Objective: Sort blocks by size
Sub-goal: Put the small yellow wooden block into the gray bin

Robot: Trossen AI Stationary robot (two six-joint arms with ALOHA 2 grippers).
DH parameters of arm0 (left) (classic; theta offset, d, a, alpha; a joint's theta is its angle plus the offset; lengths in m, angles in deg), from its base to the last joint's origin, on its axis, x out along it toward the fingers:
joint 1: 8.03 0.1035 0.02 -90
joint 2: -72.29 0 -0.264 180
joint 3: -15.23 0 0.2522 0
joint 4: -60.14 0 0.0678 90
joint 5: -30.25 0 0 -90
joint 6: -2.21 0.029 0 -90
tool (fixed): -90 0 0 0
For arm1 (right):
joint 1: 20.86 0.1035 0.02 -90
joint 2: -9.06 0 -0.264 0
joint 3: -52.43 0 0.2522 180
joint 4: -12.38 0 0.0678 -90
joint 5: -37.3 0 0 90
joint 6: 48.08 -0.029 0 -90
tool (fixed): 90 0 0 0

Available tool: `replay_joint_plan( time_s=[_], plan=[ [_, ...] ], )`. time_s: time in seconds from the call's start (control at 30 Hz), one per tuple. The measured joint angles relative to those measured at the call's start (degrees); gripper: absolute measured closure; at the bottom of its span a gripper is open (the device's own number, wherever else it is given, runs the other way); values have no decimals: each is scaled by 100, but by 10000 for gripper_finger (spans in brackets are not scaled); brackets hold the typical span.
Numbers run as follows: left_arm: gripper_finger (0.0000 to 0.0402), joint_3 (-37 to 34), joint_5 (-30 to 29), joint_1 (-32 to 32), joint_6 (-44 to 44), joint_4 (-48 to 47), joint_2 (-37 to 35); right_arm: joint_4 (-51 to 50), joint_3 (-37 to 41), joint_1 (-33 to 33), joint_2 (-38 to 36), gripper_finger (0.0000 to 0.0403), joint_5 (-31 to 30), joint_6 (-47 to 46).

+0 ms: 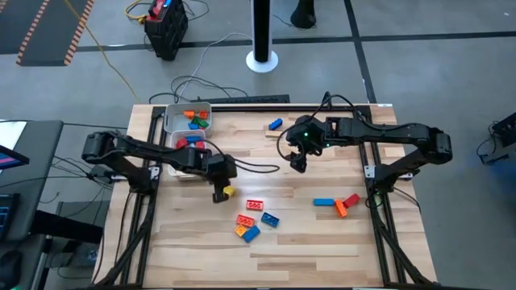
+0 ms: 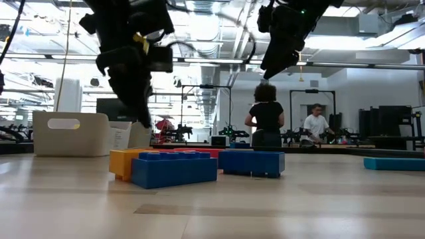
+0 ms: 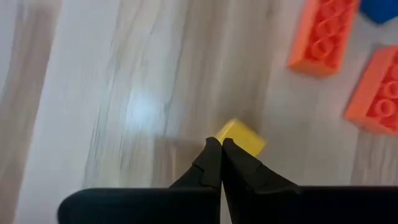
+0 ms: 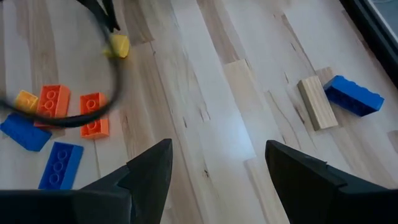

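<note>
The small yellow block point(image 1: 230, 191) is outside my left gripper's closed fingers. Next, I open them and bring them down around the block's sides point(image 3: 245, 137) before I lift it.
A small yellow block point(image 1: 229, 192) lies at mid-table and also shows in the left wrist view point(image 3: 241, 137) and the right wrist view point(image 4: 119, 46). My left gripper point(image 1: 219, 194) is shut, with its tips point(image 3: 221, 147) in the air above that block. In the low view it hangs above the table top point(image 2: 142, 118). A cluster of red, orange, blue and yellow blocks point(image 1: 255, 219) lies nearer the front edge. My right gripper point(image 1: 297, 163) is open and empty, raised over the table's far middle point(image 4: 217, 168). My left gripper's shut fingertips point(image 3: 214, 155) hang above the small yellow block point(image 3: 231, 132). They come slanting down from the table's left. They do not touch the block. The block is not between the fingers.
A gray tray and a white tray point(image 1: 171, 121) point(image 1: 168, 143) at the far left hold several blocks. A blue block point(image 1: 276, 124) and a pale tan bar point(image 4: 317, 103) lie at the far middle. A blue bar, an orange and a red block point(image 1: 337, 204) lie at the right. People stand in the room beyond point(image 2: 267, 119).
</note>
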Motion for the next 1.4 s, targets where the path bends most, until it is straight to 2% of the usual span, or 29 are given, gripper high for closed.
replay_joint_plan(
  time_s=[0.13,0.43,0.53,0.6,0.73,0.9,1.23,1.4],
  plan=[
    [361,0,241,-58,-249,-269,33,177,0,-38,0,119,-2,63],
    [176,0,377,-253,-290,-117,82,557,0,-146,0,119,-3,416],
    [133,0,383,-253,-7,-16,262,663,0,-148,0,119,-4,474],
    [119,0,385,-253,204,145,426,717,0,-127,0,119,0,552],
    [117,-1,388,-225,352,454,750,593,0,-113,0,119,12,552],
    [142,0,391,-223,670,500,875,351,0,-76,0,119,13,528],
    [242,0,392,-223,1316,169,872,387,0,-69,0,119,17,287],
    [286,0,397,-190,1237,194,872,471,0,-67,0,119,13,105]
  ],
)
